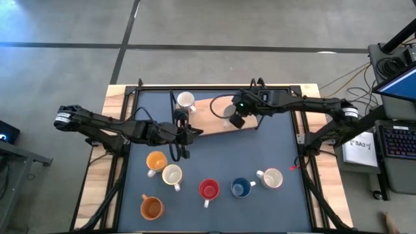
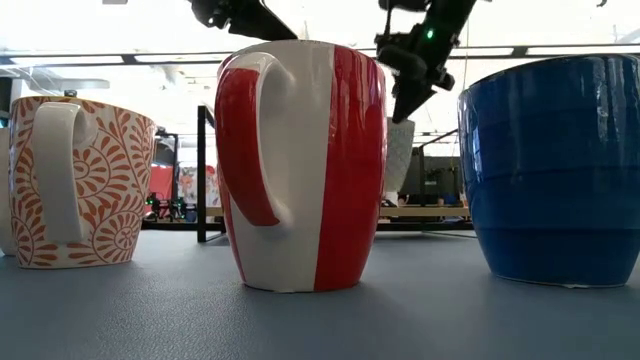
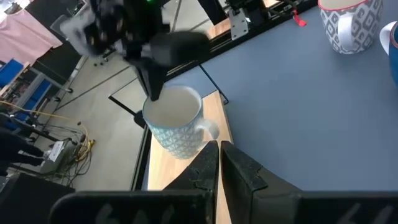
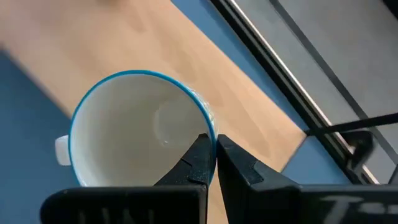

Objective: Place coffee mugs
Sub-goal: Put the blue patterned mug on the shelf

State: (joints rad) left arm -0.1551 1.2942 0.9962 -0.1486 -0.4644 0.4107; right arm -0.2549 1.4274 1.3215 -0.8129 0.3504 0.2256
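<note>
The blue-rimmed mug [image 4: 140,134] hangs over the board's clear end [image 1: 224,123]. My right gripper should go on lowering it until the mug's base rests on the wood, then let go.
A white mug with a blue pattern and blue rim [image 1: 229,110] [image 3: 177,121] is upright over a wooden board [image 1: 211,120] at the table's far middle, and my right gripper [image 1: 235,119] [image 4: 216,146] is shut on it. My left gripper [image 1: 188,133] [image 3: 219,149] is shut, its tips well above the board's near left corner and not touching it. Another white mug [image 1: 186,100] stands at the left end of the board. Along the near side stand two orange mugs [image 1: 156,160] [image 1: 151,207], a cream one [image 1: 172,174], a red one [image 1: 208,189], a blue one [image 1: 241,188] and a white patterned one [image 1: 272,177]. My right gripper holds the patterned mug by its rim [image 4: 210,127], on the side away from the handle [image 4: 61,149]. One finger is inside the mug and one outside, coming from above and pointing down. The mug is upright over the board; whether its base rests on the board I cannot tell.
The wooden board lies slanted on the blue mat [image 1: 273,146], with bare mat between it and the row of mugs. A black frame [image 1: 214,87] borders the table's far edge. Equipment and cables sit off the table to the right.
</note>
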